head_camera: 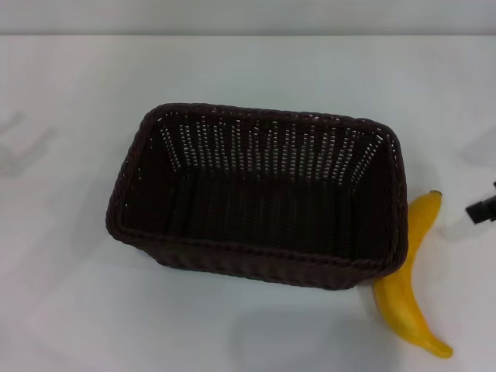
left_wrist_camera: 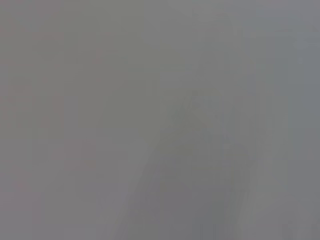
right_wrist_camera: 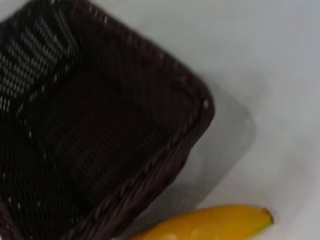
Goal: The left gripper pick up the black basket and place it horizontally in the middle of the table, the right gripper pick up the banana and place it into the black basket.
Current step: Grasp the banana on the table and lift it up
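Note:
The banana's middle [head_camera: 392, 285] is pressed close against the end of the black basket. Next, I move my right gripper back, turn it and grab the banana by its clear far end [head_camera: 426, 208].
The black basket [head_camera: 263, 116] stands lengthwise across the middle of the white table [head_camera: 70, 310], open side up and with nothing in it. The yellow banana [head_camera: 407, 287] lies on the table against the basket's right end, its dark tip pointing away from me. Only a small black part of my right gripper [head_camera: 480, 209] shows at the right edge of the head view, just right of the banana's far end. The right wrist view looks down on the basket's corner [right_wrist_camera: 195, 125] with the banana [right_wrist_camera: 215, 225] beside it. My left gripper is out of view.
White tabletop surrounds the basket on all sides, and its far edge [head_camera: 248, 35] runs along the top of the head view. The left wrist view holds only a flat grey surface.

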Motion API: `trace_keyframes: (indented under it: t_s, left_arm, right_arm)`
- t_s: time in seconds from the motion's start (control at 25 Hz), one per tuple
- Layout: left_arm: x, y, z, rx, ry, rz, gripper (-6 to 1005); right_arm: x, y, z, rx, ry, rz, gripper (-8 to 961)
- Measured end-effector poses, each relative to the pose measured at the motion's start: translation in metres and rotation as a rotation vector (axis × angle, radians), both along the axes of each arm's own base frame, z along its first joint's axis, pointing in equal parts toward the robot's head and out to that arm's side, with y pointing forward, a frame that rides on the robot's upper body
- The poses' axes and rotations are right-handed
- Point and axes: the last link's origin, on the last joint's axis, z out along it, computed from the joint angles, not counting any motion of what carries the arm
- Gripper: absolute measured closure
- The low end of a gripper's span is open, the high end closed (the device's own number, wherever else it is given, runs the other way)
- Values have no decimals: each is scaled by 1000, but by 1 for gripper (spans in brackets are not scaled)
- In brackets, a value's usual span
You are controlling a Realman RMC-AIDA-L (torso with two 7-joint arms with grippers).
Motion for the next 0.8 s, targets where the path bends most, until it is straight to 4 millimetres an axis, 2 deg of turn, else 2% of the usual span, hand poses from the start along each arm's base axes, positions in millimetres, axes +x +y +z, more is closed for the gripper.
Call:
trace_keyframes:
  t_s: [0.32,0.6,0.8]
  left_arm:
    - [-4,-5,1,4,1,12,195]
    - [-8,-8,1,2,12,25,195]
    - [-15,-17,4,6,22,46,195]
  right_arm:
    - [-10,9,-12,-41,-15,125,84]
    - [-34,25,-20,-104,-47,446,85]
    - [-51,39,-29,-157,-66,549,85]
